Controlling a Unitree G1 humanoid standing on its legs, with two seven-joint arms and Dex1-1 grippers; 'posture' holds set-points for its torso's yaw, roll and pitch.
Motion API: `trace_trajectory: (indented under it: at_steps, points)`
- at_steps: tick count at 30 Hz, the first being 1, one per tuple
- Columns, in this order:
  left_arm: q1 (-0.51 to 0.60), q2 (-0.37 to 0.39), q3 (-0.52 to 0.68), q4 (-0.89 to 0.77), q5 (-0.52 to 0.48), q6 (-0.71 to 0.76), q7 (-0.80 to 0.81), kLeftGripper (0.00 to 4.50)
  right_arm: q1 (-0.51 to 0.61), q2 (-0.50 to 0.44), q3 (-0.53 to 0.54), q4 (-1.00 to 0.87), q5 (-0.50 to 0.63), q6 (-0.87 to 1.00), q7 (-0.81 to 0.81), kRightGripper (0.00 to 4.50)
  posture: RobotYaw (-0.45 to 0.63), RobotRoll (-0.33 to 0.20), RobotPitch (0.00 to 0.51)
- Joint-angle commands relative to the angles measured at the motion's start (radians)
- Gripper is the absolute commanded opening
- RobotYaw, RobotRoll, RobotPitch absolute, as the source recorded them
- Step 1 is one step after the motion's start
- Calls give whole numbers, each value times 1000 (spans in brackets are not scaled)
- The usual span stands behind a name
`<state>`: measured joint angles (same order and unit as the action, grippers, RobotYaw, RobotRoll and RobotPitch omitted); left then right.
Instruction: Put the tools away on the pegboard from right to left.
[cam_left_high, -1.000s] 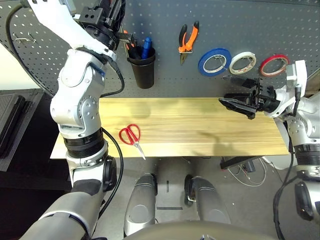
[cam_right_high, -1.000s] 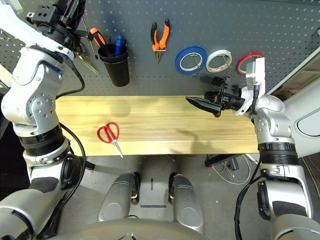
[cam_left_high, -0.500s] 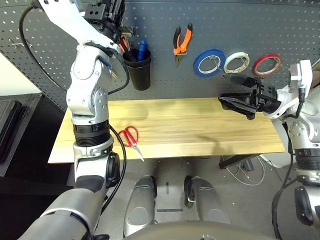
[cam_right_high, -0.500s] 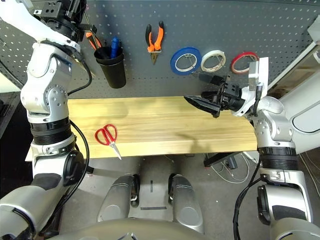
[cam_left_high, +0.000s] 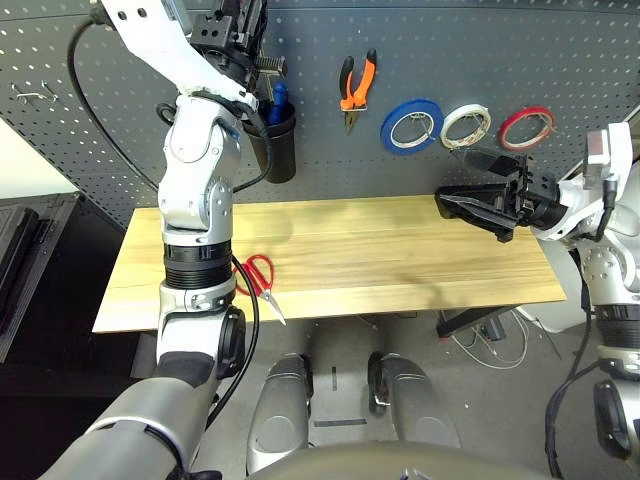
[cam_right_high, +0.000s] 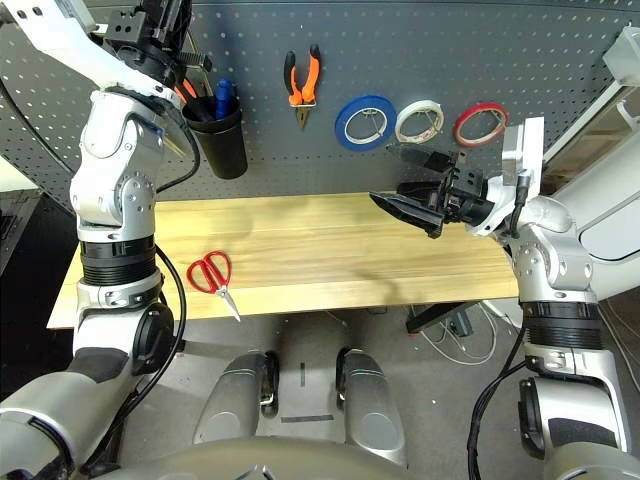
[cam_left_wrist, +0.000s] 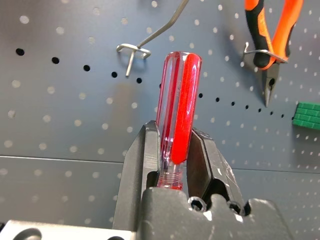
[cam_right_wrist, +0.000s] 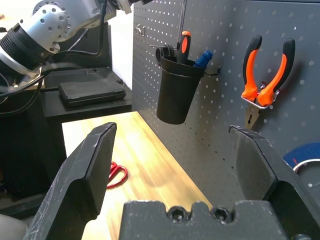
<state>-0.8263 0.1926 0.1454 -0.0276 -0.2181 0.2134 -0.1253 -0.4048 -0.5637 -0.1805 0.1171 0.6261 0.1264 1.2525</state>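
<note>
The screwdriver's metal rod points down into the black cup's opening, so the robot's left gripper should keep lowering the screwdriver and let go of it there.
My left gripper is shut on the clear red handle of the screwdriver, held high against the pegboard just above the black cup. The thin shaft points down toward the cup's mouth. The red-handled scissors lie on the wooden table near its front left, beside my left arm. The orange-and-black pliers and the red tape ring hang on the board. My right gripper hovers open and empty over the table's right end.
Blue tape and white tape hang between the pliers and the red ring. The cup holds a blue pen and an orange-handled tool. A bare wire hook sticks out of the board.
The camera has shifted. My left gripper with the screwdriver has moved right, closer over the black cup. The right arm has stayed put.
</note>
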Motion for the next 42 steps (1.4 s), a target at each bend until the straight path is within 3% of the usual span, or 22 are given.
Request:
trace_trajectory:
  at_steps: [1, 14, 15, 23, 32, 36, 42]
  points:
    - [10, 1, -9, 40, 24, -40, -1, 867, 13, -9, -23, -25, 16, 7, -6, 4500, -67, 0, 92]
    - [41, -8, -31, 185, 81, -131, 0, 867, 15, 1, -13, -39, 21, 4, -17, 4500, -72, 0, 99]
    - [46, -7, -29, 182, 86, -127, 6, 1614, 16, 1, -13, -40, 21, 5, -17, 4500, -73, 0, 100]
    - [78, 55, 19, 56, 52, -23, -2, 4487, 17, -3, -13, -36, 23, 10, -10, 4500, -47, 0, 107]
    - [103, 238, 56, -234, -103, 274, -145, 4487, -43, 22, 27, 60, -2, -8, 36, 4500, 55, 0, 111]
    - [129, 304, 78, -372, -237, 471, -197, 4487, -90, 37, 51, 128, -27, -22, 75, 4500, 97, 0, 118]
    - [268, 412, 116, -584, -480, 783, -260, 4487, -140, 55, 101, 228, -85, -69, 138, 4500, 170, 0, 137]
